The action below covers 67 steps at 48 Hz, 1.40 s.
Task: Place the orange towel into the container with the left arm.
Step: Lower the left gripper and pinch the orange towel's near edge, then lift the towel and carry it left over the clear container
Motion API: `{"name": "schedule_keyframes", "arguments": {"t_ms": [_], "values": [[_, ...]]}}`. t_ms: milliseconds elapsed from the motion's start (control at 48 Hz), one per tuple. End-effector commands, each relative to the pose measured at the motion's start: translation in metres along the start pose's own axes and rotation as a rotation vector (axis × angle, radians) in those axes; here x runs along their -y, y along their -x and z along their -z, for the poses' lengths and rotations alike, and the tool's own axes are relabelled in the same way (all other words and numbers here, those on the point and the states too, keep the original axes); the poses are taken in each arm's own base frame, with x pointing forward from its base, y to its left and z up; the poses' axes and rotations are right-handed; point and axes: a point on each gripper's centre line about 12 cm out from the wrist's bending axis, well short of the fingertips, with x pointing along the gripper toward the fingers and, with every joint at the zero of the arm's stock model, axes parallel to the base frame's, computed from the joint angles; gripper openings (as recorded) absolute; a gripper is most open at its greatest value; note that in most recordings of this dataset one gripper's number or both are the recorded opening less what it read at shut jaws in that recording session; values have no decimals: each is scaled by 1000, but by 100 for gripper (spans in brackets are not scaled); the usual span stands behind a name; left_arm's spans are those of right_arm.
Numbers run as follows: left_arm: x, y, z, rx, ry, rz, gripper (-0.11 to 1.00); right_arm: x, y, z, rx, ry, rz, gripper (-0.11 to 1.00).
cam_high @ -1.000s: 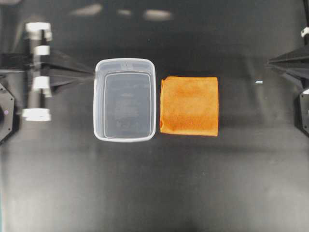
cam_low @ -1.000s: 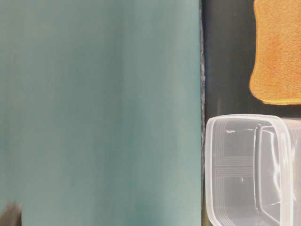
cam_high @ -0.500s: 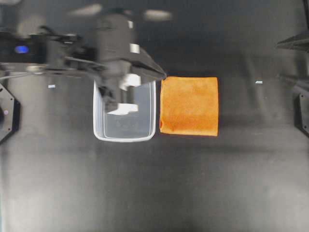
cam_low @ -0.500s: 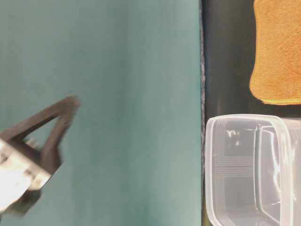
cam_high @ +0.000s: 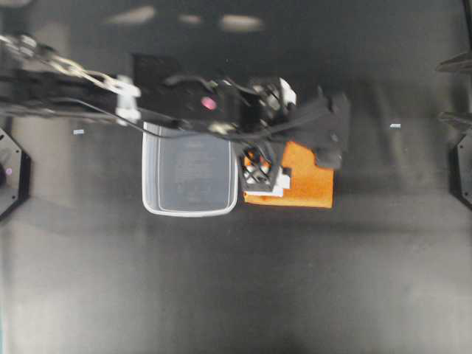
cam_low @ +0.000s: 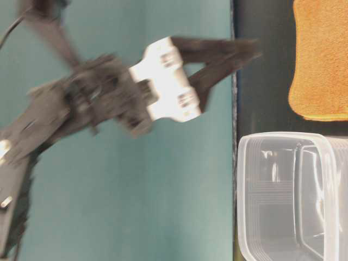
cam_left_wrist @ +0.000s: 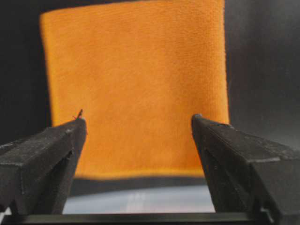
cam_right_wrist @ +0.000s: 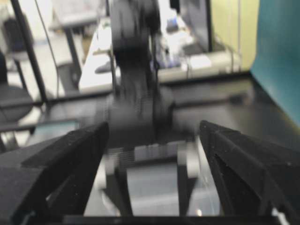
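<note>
The orange towel [cam_high: 310,179] has its thin, fuzzy edge [cam_left_wrist: 224,65] lying loose. It should bunch up into a fold with its sides hanging down when I lift it.
The orange towel [cam_high: 311,183] lies flat on the black table just right of the container [cam_high: 151,177], a clear tub standing empty. The left arm reaches across the tub's far rim. Its left gripper [cam_high: 295,151] is open and hangs over the towel, which it partly hides. In the left wrist view the towel [cam_left_wrist: 140,84] fills the space ahead of the open gripper [cam_left_wrist: 138,124], with the tub's rim [cam_left_wrist: 140,201] just below. From table level the gripper [cam_low: 247,51] is above the table, apart from the towel [cam_low: 321,60] and the tub [cam_low: 288,196]. The right gripper [cam_high: 442,90] is open at the right edge.
A small pale scrap [cam_high: 395,126] lies right of the towel and another [cam_high: 79,132] left of the tub. A teal wall [cam_low: 136,163] backs the table. The right wrist view shows the blurred left arm [cam_right_wrist: 136,93] ahead between the open fingers.
The left arm has swung from the left edge across the tub to above the towel. The right gripper's fingers have spread and drawn back toward the right edge.
</note>
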Motion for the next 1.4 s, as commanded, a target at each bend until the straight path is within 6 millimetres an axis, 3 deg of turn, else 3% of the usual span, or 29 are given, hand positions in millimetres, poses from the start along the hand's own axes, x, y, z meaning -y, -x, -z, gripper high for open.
{"name": "schedule_keyframes", "arguments": {"t_ms": [0, 271, 646, 729, 875, 980, 1084, 1188, 1292, 1376], "values": [[-1, -22, -1, -19, -3, 0, 87, -2, 0, -14, 59, 0, -8, 76], [9, -82, 20, -111, -15, 21, 87, -6, 1, -12, 55, -13, -40, 76], [19, -92, 24, -119, -23, 29, 83, -7, 1, -13, 57, -12, -47, 76], [26, -89, 21, -114, -43, 35, 69, -7, 1, -14, 62, -11, -46, 76], [28, -80, 15, -99, -45, 34, 25, -8, 2, -15, 71, -8, -48, 76], [22, -59, 5, -93, -39, 30, 5, -8, 3, -17, 79, -7, -48, 76], [16, -12, -24, -4, -37, 14, 5, -8, 5, -20, 92, -4, -50, 76], [9, 52, -49, 100, -32, -4, 5, -8, 6, -22, 99, -2, -49, 76], [5, 104, -55, 148, -25, -13, 5, -8, 6, -21, 96, -2, -48, 76], [5, 136, -48, 142, -24, -13, 5, -8, 5, -21, 94, -2, -50, 76]]}}
